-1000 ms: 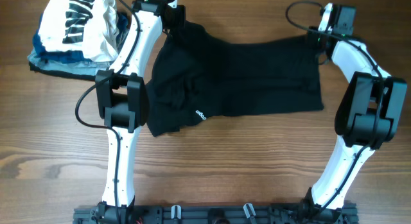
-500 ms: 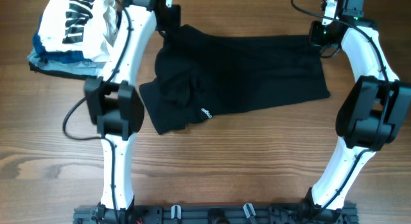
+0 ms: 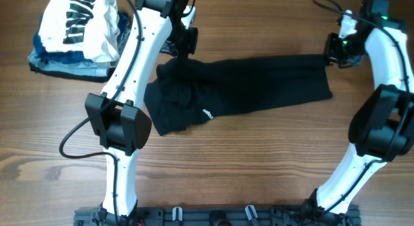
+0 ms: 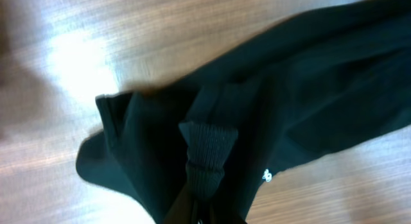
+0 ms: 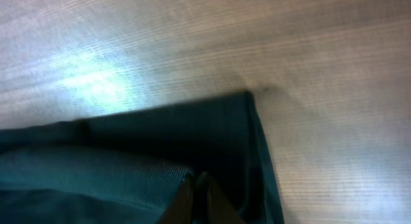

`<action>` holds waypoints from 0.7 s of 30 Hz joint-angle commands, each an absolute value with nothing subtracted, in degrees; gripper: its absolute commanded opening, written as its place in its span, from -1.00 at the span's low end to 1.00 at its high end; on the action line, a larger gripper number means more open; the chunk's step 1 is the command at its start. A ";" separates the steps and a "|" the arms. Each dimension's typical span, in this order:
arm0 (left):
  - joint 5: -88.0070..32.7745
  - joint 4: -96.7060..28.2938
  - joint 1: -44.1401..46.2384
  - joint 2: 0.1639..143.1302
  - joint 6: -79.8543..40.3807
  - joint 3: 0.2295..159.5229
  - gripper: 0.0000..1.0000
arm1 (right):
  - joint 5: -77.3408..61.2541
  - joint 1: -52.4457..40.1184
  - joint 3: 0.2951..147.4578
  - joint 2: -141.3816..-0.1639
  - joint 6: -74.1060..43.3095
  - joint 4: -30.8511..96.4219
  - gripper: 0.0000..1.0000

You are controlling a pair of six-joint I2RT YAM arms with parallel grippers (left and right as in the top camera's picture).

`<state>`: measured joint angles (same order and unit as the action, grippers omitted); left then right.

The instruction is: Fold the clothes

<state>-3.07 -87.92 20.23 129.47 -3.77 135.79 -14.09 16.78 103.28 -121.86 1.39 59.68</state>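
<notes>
My right gripper should keep lowering the T-shirt's far corner until it lies flat and then let go, because the black T-shirt's far edge runs straight from the collar to that corner.
The black T-shirt lies stretched across the wooden table, its far edge lifted by both grippers. A small white mark shows near its front left. My left gripper is shut on the shirt's ribbed collar at the far left. My right gripper is shut on the shirt's far right corner. The shirt also fills the left wrist view and the lower part of the right wrist view.
A pile of other clothes sits at the far left: a white garment with black lettering on top of light-blue denim. Bare wooden table lies in front of the shirt.
Both grippers have moved toward me and to the right with the shirt's far edge. The shirt has been pulled flatter and narrower, folding over itself.
</notes>
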 commanded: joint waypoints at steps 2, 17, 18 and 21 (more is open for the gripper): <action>0.30 -91.07 18.63 129.91 -6.98 132.70 -0.92 | -21.34 20.43 104.12 -120.38 1.17 64.79 -0.92; -6.59 -92.42 19.42 129.91 -9.93 114.45 -0.92 | -19.25 21.23 104.03 -120.33 1.50 69.01 -0.92; -6.59 -92.33 19.59 129.88 -9.93 113.32 -0.92 | -19.09 21.23 104.03 -120.33 1.52 69.36 -0.92; -6.61 -92.07 19.77 129.91 -9.91 109.62 -0.92 | -17.12 21.23 103.42 -120.38 1.52 69.82 -0.92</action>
<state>-5.06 -91.98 19.46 129.49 -8.99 112.84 -19.81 21.17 103.28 -121.86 1.39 69.49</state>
